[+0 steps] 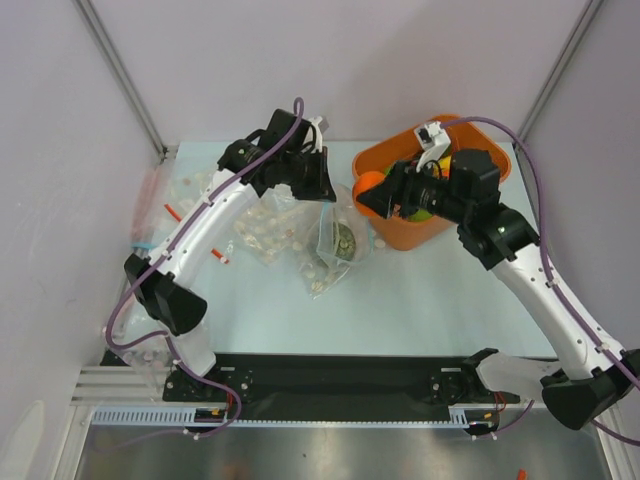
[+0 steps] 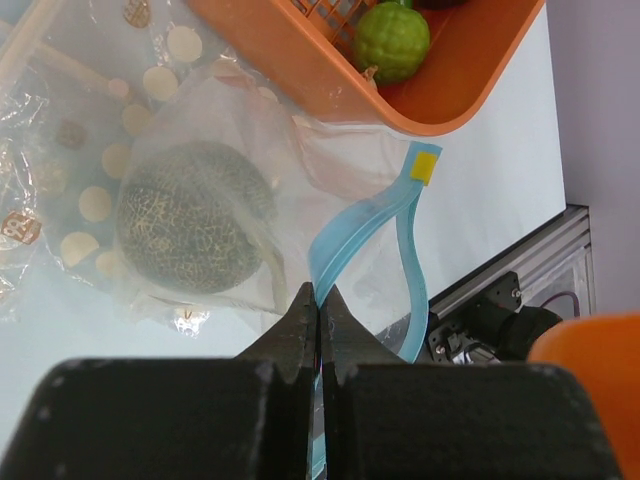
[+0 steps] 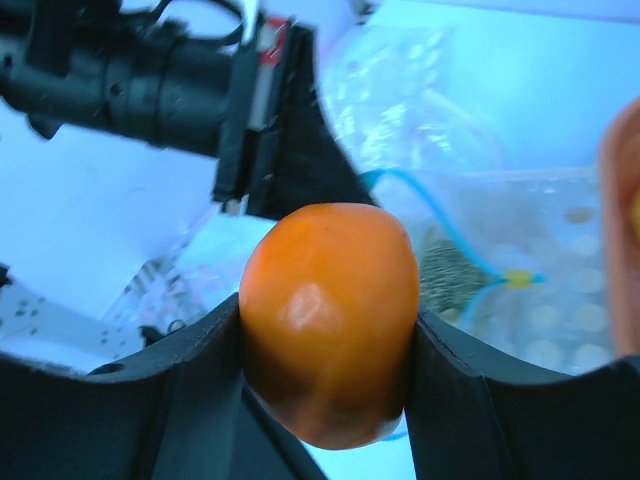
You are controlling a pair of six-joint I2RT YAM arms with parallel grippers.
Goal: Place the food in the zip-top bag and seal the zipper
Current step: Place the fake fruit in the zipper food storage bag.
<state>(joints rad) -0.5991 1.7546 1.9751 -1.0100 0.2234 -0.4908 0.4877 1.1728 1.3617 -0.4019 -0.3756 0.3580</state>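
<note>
My right gripper should bring the orange to the bag's opening next and then let go so that it drops in by the melon point(image 1: 344, 241), because the bag's zipper strip point(image 2: 352, 226) is wide open beside the orange.
The clear zip-top bag point(image 1: 335, 245) lies mid-table with a grey-green bumpy ball point(image 2: 192, 230) inside it. My left gripper point(image 2: 320, 305) is shut on the light-blue zipper strip point(image 2: 350, 225) and holds the bag's mouth up. My right gripper point(image 3: 325, 330) is shut on an orange point(image 3: 330, 320), held above the left rim of the basket in the top view point(image 1: 370, 187), close to the bag's mouth. The zipper strip point(image 3: 440, 225) and the ball show behind the orange.
An orange basket point(image 1: 480, 225) at the back right holds more toy food, including a green bumpy fruit point(image 2: 392, 40). Clear bags printed with white dots point(image 1: 265, 235) lie under the left arm. A bag with a red strip point(image 1: 165, 210) lies at the left edge.
</note>
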